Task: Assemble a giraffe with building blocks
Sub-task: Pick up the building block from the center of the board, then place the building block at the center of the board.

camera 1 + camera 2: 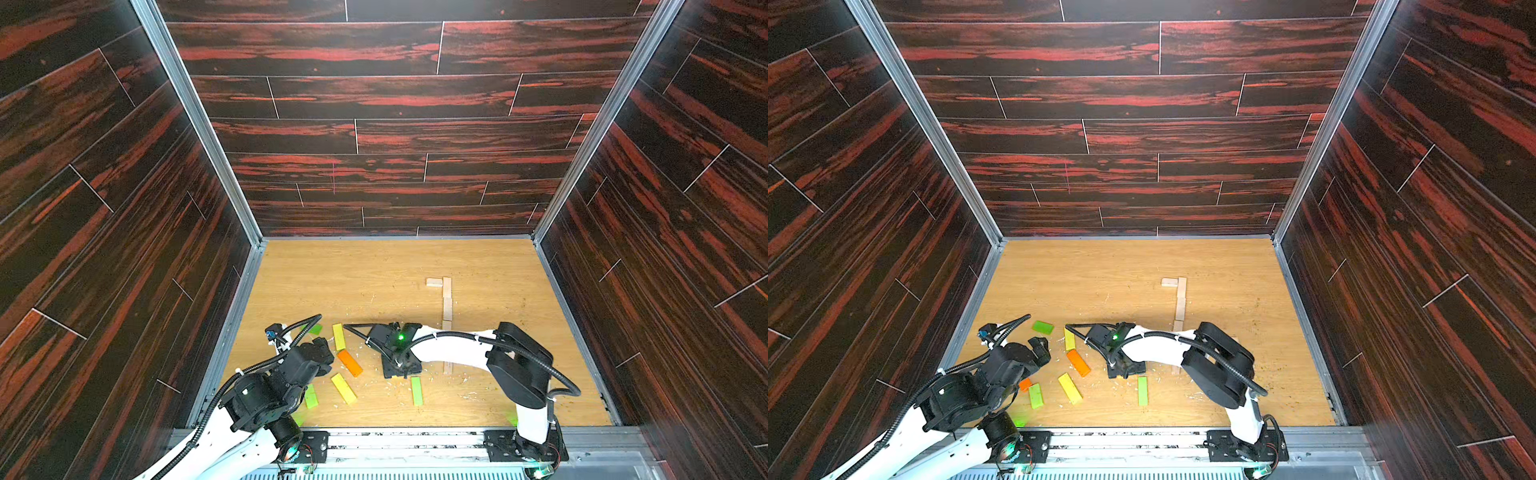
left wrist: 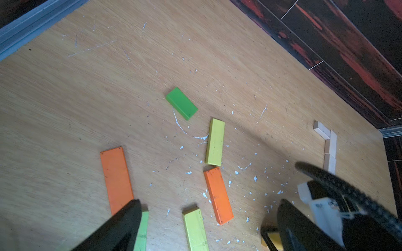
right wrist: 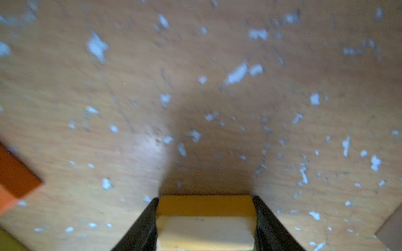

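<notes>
I keep carrying the yellow block [image 3: 205, 226], which sits square in my right gripper, until it lies on the floor beside the short plank, which is clear.
My right gripper [image 1: 401, 369] [image 3: 205, 198] points down at the floor, its two fingers pressed against the sides of a yellow block [image 3: 205, 205]. That block is hidden under the gripper in both top views. My left gripper [image 1: 323, 350] [image 2: 208, 203] hangs open at the near left above loose building blocks: an orange one [image 2: 218, 195], a yellow one [image 2: 195, 230], a pale green one [image 2: 142, 230] and another orange one [image 2: 117, 178]. A line of plain pale planks [image 1: 447, 299] runs away from me on the right, with a short plank [image 1: 434, 282] set crosswise at its far end.
More blocks lie on the wooden floor [image 1: 374, 274]: a yellow one [image 1: 339, 336], a green one [image 1: 316, 329], a green one [image 1: 417, 390] just in front of the right gripper. Dark panelled walls with metal rails [image 1: 224, 332] close in three sides. White flecks litter the floor.
</notes>
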{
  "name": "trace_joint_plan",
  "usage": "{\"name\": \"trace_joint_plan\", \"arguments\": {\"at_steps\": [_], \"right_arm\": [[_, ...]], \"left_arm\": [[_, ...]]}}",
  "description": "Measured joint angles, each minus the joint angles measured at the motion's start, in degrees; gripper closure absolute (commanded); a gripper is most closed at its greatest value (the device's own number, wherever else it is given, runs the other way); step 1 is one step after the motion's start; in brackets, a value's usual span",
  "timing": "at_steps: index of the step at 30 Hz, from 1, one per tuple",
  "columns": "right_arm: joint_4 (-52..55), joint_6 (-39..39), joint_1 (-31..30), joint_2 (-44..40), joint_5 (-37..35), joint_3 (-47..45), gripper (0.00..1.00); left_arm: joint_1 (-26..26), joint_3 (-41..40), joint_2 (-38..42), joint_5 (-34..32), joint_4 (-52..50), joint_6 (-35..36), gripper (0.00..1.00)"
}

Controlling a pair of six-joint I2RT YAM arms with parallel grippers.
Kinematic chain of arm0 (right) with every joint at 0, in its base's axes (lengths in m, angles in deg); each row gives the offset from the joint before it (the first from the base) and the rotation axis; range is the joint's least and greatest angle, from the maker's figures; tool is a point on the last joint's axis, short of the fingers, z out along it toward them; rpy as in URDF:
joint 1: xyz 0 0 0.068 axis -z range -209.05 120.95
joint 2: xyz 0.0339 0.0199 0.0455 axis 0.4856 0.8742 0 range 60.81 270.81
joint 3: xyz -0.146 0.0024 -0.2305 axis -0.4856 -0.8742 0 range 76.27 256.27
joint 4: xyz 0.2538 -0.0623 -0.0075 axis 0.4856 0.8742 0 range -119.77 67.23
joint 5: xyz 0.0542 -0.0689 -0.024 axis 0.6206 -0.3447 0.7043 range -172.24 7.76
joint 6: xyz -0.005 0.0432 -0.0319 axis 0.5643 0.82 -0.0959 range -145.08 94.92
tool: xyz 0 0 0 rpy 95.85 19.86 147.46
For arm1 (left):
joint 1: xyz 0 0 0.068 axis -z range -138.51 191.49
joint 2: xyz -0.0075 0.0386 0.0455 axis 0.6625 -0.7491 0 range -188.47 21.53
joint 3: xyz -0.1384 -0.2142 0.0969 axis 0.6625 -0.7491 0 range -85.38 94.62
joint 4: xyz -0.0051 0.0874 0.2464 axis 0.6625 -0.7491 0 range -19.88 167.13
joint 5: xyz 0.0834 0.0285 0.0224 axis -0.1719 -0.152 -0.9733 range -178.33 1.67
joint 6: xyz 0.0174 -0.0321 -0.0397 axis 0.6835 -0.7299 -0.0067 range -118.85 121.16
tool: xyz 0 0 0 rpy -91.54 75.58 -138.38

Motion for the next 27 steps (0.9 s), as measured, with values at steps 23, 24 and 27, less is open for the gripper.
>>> {"name": "trace_joint_plan", "arguments": {"at_steps": [23, 24, 27], "right_arm": [[11.7, -13.7, 15.8, 41.4, -3.8, 77.5, 0.63], [11.4, -14.1, 16.2, 42.8, -3.8, 79.2, 0.63], [8.2, -15.5, 17.2, 43.2, -3.8, 77.0, 0.63]], "left_arm": [[-0.4, 4.5, -1.9, -3.5, 1.4, 6.2, 0.00], [-0.5, 4.5, -1.9, -3.6, 1.5, 6.3, 0.00], [-0.6, 4.5, -1.9, -3.6, 2.2, 6.7, 0.00]]}}
